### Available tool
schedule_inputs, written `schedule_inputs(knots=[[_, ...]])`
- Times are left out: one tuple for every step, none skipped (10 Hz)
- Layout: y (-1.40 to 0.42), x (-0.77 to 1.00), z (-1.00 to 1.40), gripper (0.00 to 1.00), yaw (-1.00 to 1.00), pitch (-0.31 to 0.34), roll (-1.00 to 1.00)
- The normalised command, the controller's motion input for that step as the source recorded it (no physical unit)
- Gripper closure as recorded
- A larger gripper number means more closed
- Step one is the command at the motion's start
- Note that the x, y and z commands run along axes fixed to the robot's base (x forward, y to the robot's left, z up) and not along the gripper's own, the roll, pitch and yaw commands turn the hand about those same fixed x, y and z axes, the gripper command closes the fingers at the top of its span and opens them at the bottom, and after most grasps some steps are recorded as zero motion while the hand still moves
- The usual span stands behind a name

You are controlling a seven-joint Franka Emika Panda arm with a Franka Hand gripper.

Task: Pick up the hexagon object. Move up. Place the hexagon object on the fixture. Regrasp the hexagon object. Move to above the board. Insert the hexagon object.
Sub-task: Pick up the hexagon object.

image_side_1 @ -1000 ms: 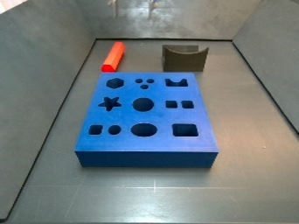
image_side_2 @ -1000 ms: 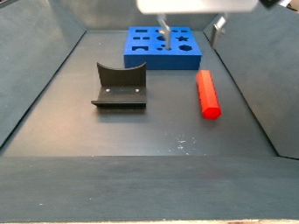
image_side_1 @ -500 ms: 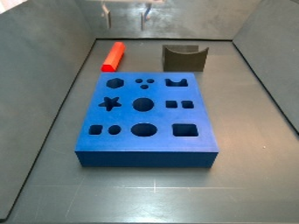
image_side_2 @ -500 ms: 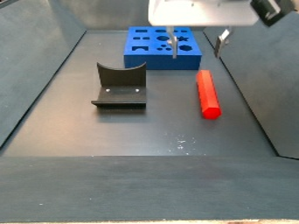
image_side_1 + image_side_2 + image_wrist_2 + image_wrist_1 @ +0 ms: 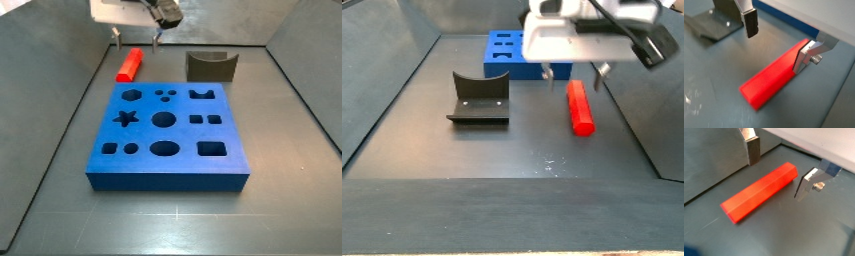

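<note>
I expect the hexagon object [image 5: 130, 66] to stay propped at a slant with its end raised when I place it on the fixture's top [image 5: 210, 57], because that top dips into a hollow.
The hexagon object [image 5: 759, 191] is a red-orange bar lying flat on the dark floor near a side wall; it also shows in the other views [image 5: 777, 75] [image 5: 128, 65] [image 5: 579, 107]. My gripper [image 5: 776, 172] is open and empty, hanging above the bar's far end, its fingers [image 5: 753, 150] clear of it. In the side views the gripper [image 5: 139, 38] [image 5: 571, 73] hovers over the bar. The blue board [image 5: 167, 135] [image 5: 519, 53] lies mid-floor. The fixture [image 5: 210, 66] [image 5: 477, 99] stands apart from the bar.
Grey walls [image 5: 74, 60] close in the floor on all sides. The bar lies close to one wall. The blue board's edge [image 5: 784, 22] shows just beyond the bar in a wrist view, and the fixture's base plate [image 5: 709, 25] lies off to one side.
The gripper has come down and moved a little to above the red bar's far end. The bar, board and fixture have not moved.
</note>
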Motion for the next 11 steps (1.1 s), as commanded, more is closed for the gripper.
schedule_inputs(knots=[[0.00,0.00,0.00,0.00,0.00,0.000,0.00],[-0.18,-0.17,-0.43,0.00,-0.01,-0.034,0.07],[-0.11,-0.13,-1.00,0.00,-0.10,0.000,0.09],[0.04,-0.39,-0.80,0.00,-0.11,-0.090,-0.04],[0.05,0.00,-0.08,0.00,0.00,0.000,-0.06],[0.00,0.00,-0.02,0.00,0.00,0.036,0.02],[0.10,-0.25,-0.16,1.00,0.00,0.114,0.13],[-0.01,0.00,-0.02,1.00,0.00,-0.023,0.00],[0.00,0.00,0.00,1.00,0.00,0.000,0.00],[0.00,0.00,0.00,1.00,0.00,0.000,0.00],[0.00,0.00,0.00,1.00,0.00,0.000,0.00]])
